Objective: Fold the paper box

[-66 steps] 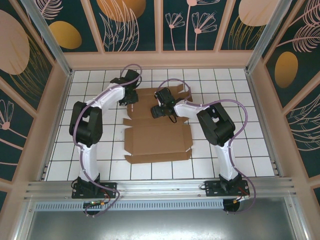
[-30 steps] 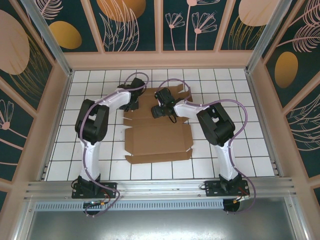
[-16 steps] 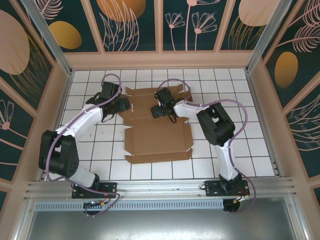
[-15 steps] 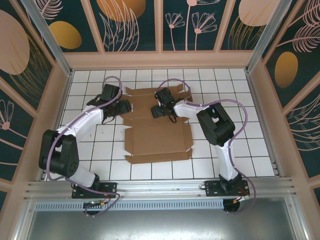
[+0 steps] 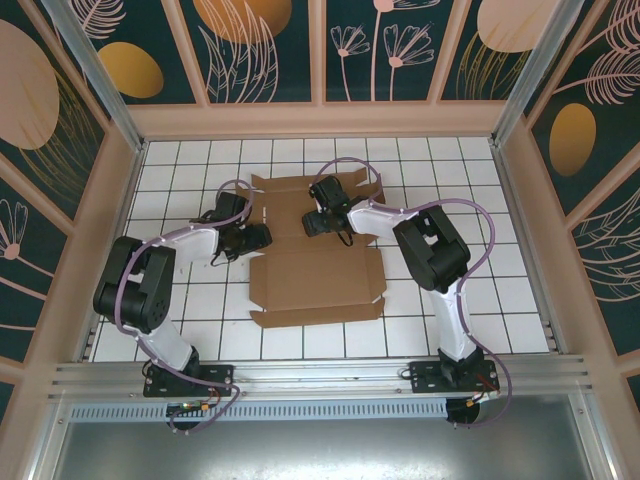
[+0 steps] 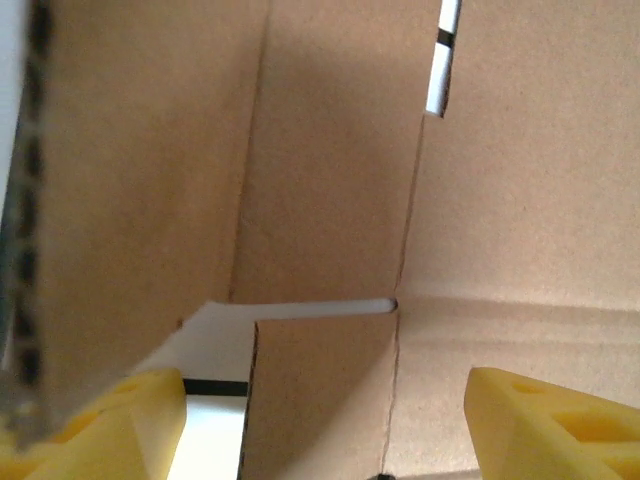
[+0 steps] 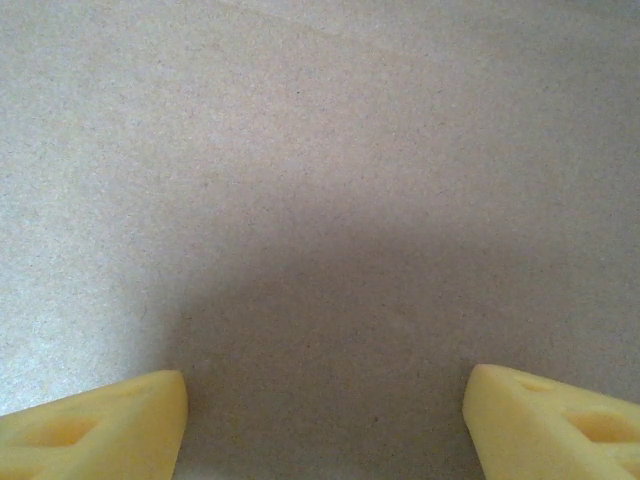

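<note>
The whole blank (image 5: pixel 316 285) should turn around across the tiles when I push it, because its panels lie flat and are joined along the middle crease (image 5: pixel 312 251).
The paper box (image 5: pixel 315 280) is a brown cardboard blank lying flat in the middle of the white tiled floor, with flaps and tabs along its edges. My left gripper (image 5: pixel 256 238) is at the blank's left edge, about halfway along it. In the left wrist view the left gripper (image 6: pixel 325 430) stands open over a side flap (image 6: pixel 320 400), a crease and a slit, holding nothing. My right gripper (image 5: pixel 316 222) is over the blank's far panel. The right wrist view has the right gripper (image 7: pixel 325 425) open, close above plain cardboard (image 7: pixel 320 150).
White tiled floor (image 5: pixel 470 200) lies free to the right and left of the blank. Peach-framed patterned walls (image 5: pixel 320 118) close in the far side and both flanks. An aluminium rail (image 5: pixel 320 378) with both arm bases runs along the near edge.
My left arm has swung its elbow out to the left and low. Its gripper has come nearer along the blank's left edge, from the far corner to the middle. The right arm has not moved.
</note>
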